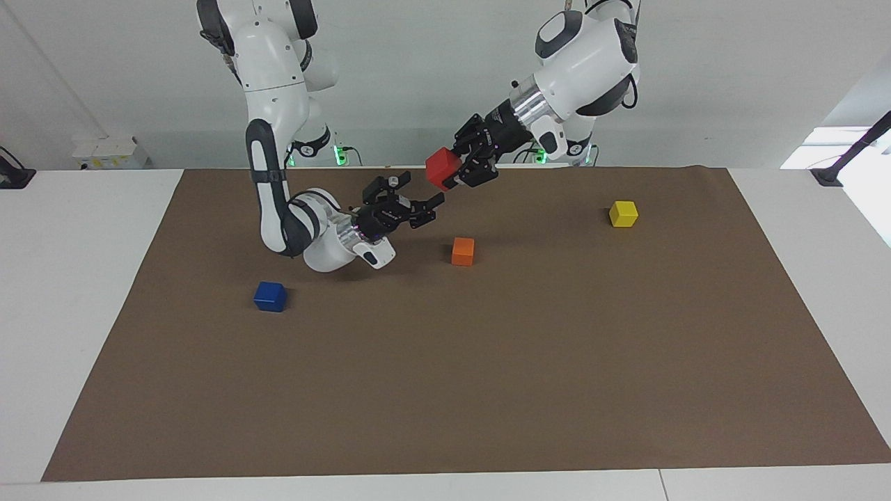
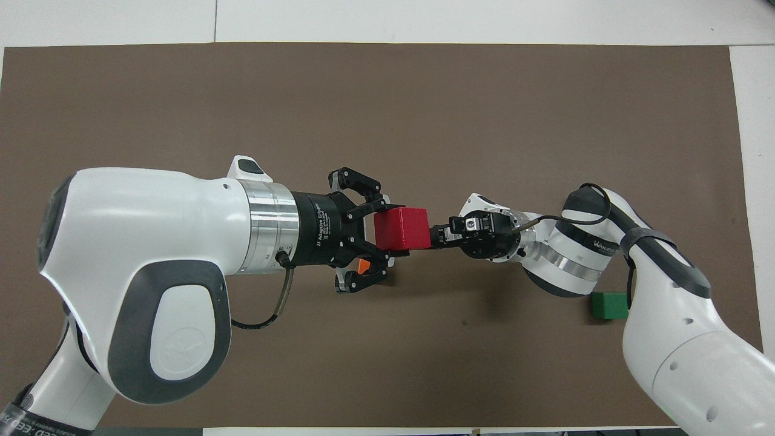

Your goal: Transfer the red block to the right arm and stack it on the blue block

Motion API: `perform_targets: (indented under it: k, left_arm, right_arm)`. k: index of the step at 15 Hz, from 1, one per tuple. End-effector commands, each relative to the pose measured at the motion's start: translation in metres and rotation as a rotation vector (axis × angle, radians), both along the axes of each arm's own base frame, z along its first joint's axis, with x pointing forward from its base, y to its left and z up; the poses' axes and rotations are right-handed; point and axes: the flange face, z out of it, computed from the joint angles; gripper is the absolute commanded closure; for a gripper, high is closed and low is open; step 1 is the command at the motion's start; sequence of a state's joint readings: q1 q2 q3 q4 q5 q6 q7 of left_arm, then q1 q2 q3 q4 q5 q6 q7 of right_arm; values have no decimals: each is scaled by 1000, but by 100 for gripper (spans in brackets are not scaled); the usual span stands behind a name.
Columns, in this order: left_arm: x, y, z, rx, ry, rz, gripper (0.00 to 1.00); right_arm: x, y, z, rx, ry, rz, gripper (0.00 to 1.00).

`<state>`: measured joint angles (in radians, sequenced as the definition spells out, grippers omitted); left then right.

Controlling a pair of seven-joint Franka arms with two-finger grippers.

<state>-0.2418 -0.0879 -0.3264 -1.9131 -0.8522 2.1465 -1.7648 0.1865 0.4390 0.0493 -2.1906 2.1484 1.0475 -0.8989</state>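
Observation:
Next, I take the red block's free side (image 2: 423, 229) with my right gripper before my left gripper opens, because my left gripper is holding the red block far from the blue block (image 1: 269, 296).
My left gripper (image 1: 451, 174) is shut on the red block (image 1: 443, 169) and holds it in the air over the mat, above the orange block. In the overhead view the left gripper (image 2: 387, 231) grips the red block (image 2: 401, 228) from one side. My right gripper (image 1: 422, 189) is open, and its tips point at the red block from just below and beside it. In the overhead view the right gripper (image 2: 437, 234) reaches the block's free side, and I cannot tell whether it touches. The blue block (image 1: 270, 296) sits on the mat toward the right arm's end, hidden in the overhead view.
An orange block (image 1: 463, 251) lies under the raised grippers and peeks out in the overhead view (image 2: 363, 264). A yellow block (image 1: 623, 213) lies toward the left arm's end. A green block (image 2: 608, 304) sits by the right arm. The brown mat (image 1: 487, 390) covers the table.

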Motion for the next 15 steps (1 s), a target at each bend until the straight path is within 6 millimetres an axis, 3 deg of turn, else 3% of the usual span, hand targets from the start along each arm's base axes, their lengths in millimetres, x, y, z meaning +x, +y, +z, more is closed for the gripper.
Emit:
perform_targets:
  k: [1,4,7,9,10,11,12,15]
  left_arm:
    - [-12,6,-7,-10,-13,58,100]
    - [-17,3,-18,-6,-32,117,100]
    - [-16,2,-16,-13,-25,153,100]
    - [-16,3,-17,-12,-21,161,100]
    - [-16,3,-17,-12,-20,162,100]
    - [-16,2,-17,-12,-19,161,100]
    - [-16,3,-16,-13,-22,160,100]
    - [-16,4,-18,-10,-19,160,100]
  right_arm:
    - [10,12,13,61,-9,-26,0]
    - [11,25,16,54,-12,-17,0]
    - [11,26,18,53,-16,-17,0]
    - [12,24,17,50,-16,-19,20]
    - [12,24,17,46,-14,-20,35]
    - [13,23,16,39,-14,-21,83]
    - [14,24,17,36,-18,-20,100]
    - [14,26,19,37,-23,-22,100]
